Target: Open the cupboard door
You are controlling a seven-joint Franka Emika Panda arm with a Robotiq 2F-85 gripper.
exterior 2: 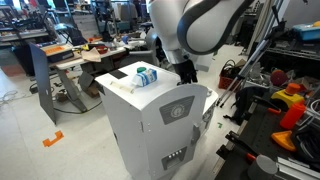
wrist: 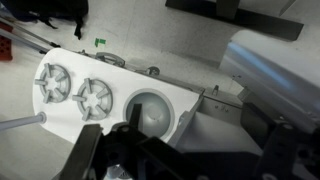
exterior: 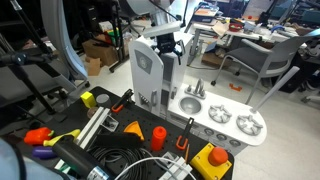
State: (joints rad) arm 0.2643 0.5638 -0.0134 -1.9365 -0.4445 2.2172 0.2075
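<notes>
My gripper is behind its top edge (exterior 2: 178,93) while the cupboard door stands only partly open, so next I dip into the gap (wrist: 218,122) and push the door wider from inside.
The white toy kitchen's tower shows in both exterior views. Its cupboard door (exterior 2: 176,125) is a tall pale-grey front panel with a small square emblem high up and a small dark rectangle lower; it also shows in an exterior view (exterior: 146,72). The door's upper edge seems to stand slightly off the tower. My gripper (exterior: 168,46) hangs right at the tower's top edge, also seen behind the top corner in an exterior view (exterior 2: 186,72). In the wrist view my gripper (wrist: 190,150) looks down with dark fingers spread wide and nothing between them.
The low white counter (exterior: 216,117) with sink (wrist: 150,110) and round burners (wrist: 95,97) adjoins the tower. A small blue-white carton (exterior 2: 146,75) stands on the tower top. Orange and yellow toys and cables (exterior: 120,150) lie in front. An office chair (exterior: 265,60) stands behind.
</notes>
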